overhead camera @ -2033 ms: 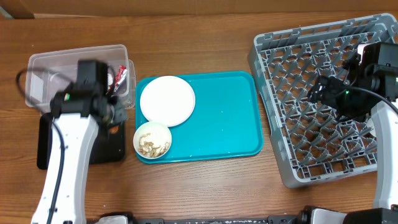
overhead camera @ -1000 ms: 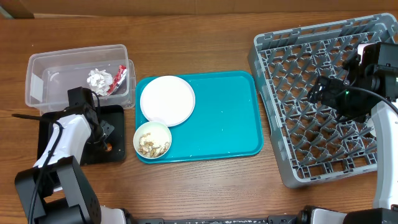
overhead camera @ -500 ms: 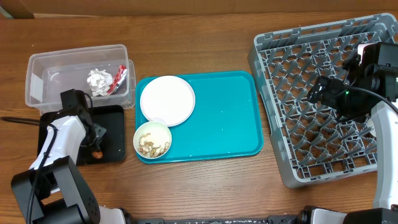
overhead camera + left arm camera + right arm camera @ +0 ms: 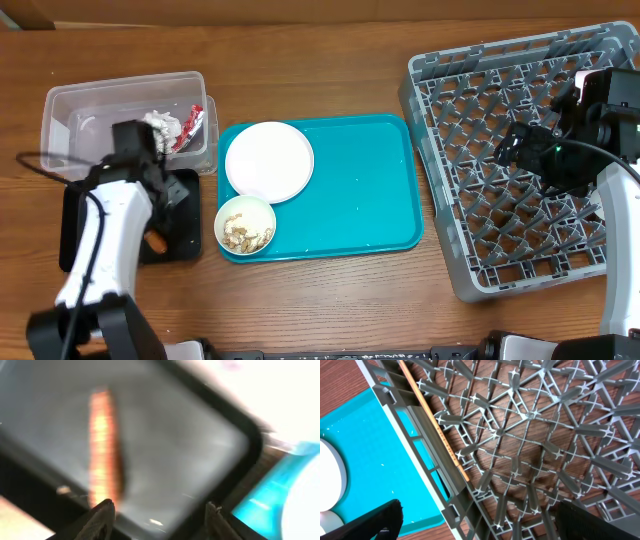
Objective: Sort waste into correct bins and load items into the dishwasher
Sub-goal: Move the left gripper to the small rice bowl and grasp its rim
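Observation:
My left gripper should move next to the small bowl's rim until it pinches it, because the bowl has beige scraps point(image 4: 243, 233) in it and its rim point(image 4: 273, 227) is free over the teal tray.
The small orange carrot point(image 4: 155, 241) point(image 4: 104, 445) lies loose on the shallow black tray point(image 4: 185, 235) point(image 4: 190, 450). My left gripper point(image 4: 172, 192) point(image 4: 159, 512) hovers over that tray, open and holding nothing; its wrist view is blurred. Crumpled white paper point(image 4: 160, 125) and the red wrapper point(image 4: 192, 127) lie in the clear tub point(image 4: 70, 110). On the teal tray point(image 4: 360, 190) sit a white plate point(image 4: 269, 161) and a small bowl of beige scraps point(image 4: 245, 224). My right gripper point(image 4: 512, 146) point(image 4: 480, 525) hangs wide open over the grey dish rack point(image 4: 520, 200) point(image 4: 520, 435), gripping nothing.
The teal tray's corner point(image 4: 272, 497) lies just right of the black tray. The rack's left wall point(image 4: 427, 435) stands between the rack base and the teal tray point(image 4: 370, 450). Brown wooden table point(image 4: 320, 60) surrounds everything.
My left gripper opened and let the carrot go onto the black tray, then drew back up toward the tub. The right arm has not moved.

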`<action>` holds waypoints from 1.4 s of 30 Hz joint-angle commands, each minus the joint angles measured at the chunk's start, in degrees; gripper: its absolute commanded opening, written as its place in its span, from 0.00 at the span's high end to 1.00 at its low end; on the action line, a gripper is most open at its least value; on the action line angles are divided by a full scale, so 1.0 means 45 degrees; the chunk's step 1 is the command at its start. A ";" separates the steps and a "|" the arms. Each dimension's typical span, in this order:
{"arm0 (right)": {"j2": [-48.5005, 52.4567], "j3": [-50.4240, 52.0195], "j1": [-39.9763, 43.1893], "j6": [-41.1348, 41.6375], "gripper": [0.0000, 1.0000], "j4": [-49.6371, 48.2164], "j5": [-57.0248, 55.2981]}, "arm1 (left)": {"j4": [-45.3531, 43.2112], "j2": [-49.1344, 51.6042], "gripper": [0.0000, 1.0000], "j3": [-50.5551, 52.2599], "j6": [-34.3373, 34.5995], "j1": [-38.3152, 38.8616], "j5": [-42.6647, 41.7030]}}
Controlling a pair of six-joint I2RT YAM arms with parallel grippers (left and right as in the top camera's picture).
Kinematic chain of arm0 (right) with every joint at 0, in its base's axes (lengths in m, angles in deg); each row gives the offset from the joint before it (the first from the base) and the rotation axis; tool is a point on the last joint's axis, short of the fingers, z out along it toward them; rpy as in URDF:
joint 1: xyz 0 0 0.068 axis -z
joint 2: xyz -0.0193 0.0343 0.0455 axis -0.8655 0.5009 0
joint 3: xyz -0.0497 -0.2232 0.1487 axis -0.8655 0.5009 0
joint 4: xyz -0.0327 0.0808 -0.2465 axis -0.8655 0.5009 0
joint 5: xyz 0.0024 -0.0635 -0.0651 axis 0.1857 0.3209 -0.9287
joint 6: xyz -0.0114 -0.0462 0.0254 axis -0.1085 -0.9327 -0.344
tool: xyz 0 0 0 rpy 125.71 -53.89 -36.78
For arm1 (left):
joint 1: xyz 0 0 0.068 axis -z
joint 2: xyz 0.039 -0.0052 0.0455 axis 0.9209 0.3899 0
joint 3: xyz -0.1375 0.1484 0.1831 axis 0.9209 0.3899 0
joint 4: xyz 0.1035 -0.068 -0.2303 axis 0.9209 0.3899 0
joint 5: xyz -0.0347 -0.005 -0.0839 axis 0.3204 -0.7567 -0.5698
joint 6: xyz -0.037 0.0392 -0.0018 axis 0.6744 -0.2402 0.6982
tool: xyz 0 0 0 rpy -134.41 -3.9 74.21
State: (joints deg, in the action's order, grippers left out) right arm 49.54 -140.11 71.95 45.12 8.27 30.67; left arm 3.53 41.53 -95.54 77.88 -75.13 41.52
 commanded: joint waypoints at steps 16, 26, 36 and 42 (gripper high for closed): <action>-0.0199 -0.0287 0.0024 0.0039 0.00 -0.0024 0.0083 | -0.0753 0.1817 0.42 -0.0364 0.0690 0.7082 -0.2220; -0.0199 -0.0287 0.0024 0.0039 0.00 -0.0024 0.0078 | -0.0952 0.2871 0.65 -0.0364 0.0680 0.7198 -0.2064; -0.0199 -0.0287 0.0024 0.0039 0.00 0.0015 0.0078 | -0.0777 0.4017 0.96 -0.0359 0.0675 0.7242 -0.2064; -0.0199 -0.0287 0.0024 0.0039 0.00 0.0010 0.0078 | -0.0665 0.3789 0.96 -0.0554 0.0515 0.7198 -0.2016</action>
State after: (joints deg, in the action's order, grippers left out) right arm 49.54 -140.11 71.95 45.10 8.38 30.69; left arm 1.13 58.23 -97.14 81.24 -43.02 33.44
